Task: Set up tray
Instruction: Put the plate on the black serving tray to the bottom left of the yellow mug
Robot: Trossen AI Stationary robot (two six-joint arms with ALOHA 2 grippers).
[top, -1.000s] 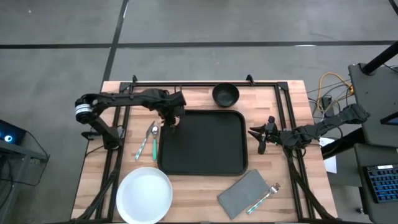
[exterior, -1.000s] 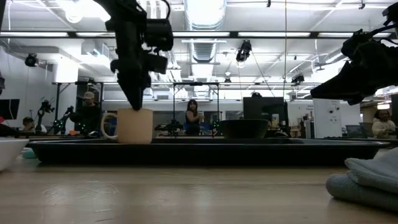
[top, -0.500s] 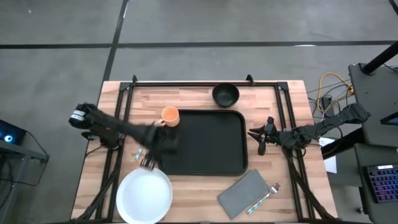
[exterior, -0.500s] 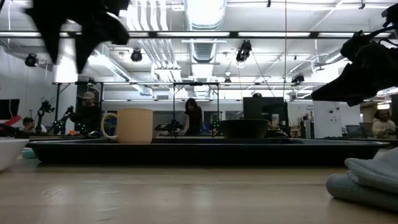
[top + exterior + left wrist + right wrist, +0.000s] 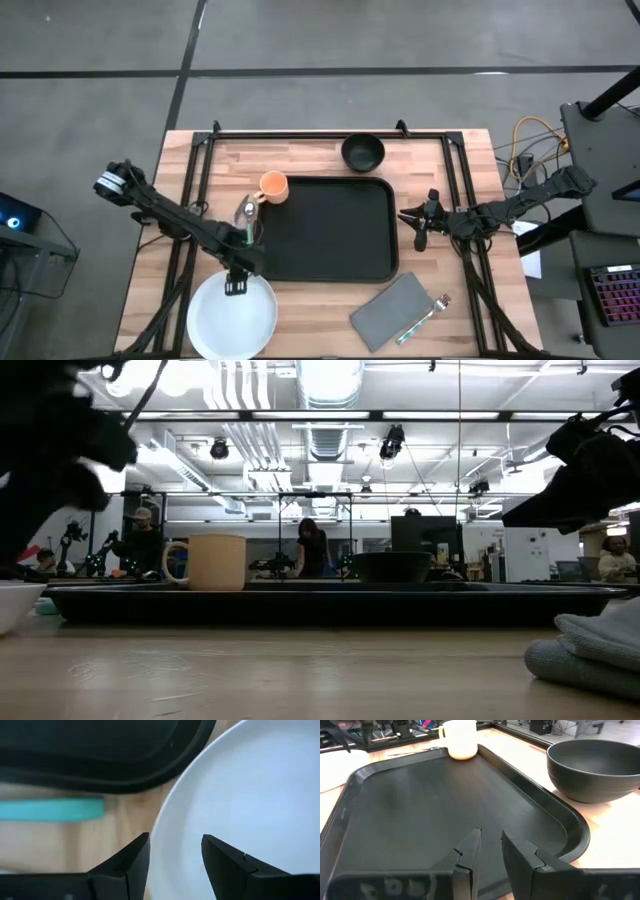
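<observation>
The robot's left gripper has its open fingers astride the white plate's far rim (image 5: 161, 815), so it should go down next and close once the plate's rim (image 5: 154, 831) is between the fingers.
The black tray (image 5: 325, 228) lies mid-table. An orange cup (image 5: 273, 186) stands upright at its far left corner. The white plate (image 5: 232, 315) rests on the table by the tray's near left corner. My left gripper (image 5: 237, 285) hangs open above the plate's far rim (image 5: 165, 815), pointing down. One finger is outside the rim and one over the plate; it touches nothing that I can see. My right gripper (image 5: 415, 222) waits just right of the tray (image 5: 420, 795), nearly level, with its fingers a little apart and nothing between them.
A teal-handled spoon (image 5: 247, 212) lies left of the tray, partly under my left arm. A black bowl (image 5: 362, 152) stands beyond the tray's far edge. A grey napkin (image 5: 395, 310) with a fork (image 5: 430, 314) beside it lies near right. Black frame rails run along the table's sides.
My left gripper has come away from the orange cup, which stays standing at the tray's far left corner. The gripper has swung toward the table's near edge and down, past the spoon, until it hangs over the plate's far rim.
</observation>
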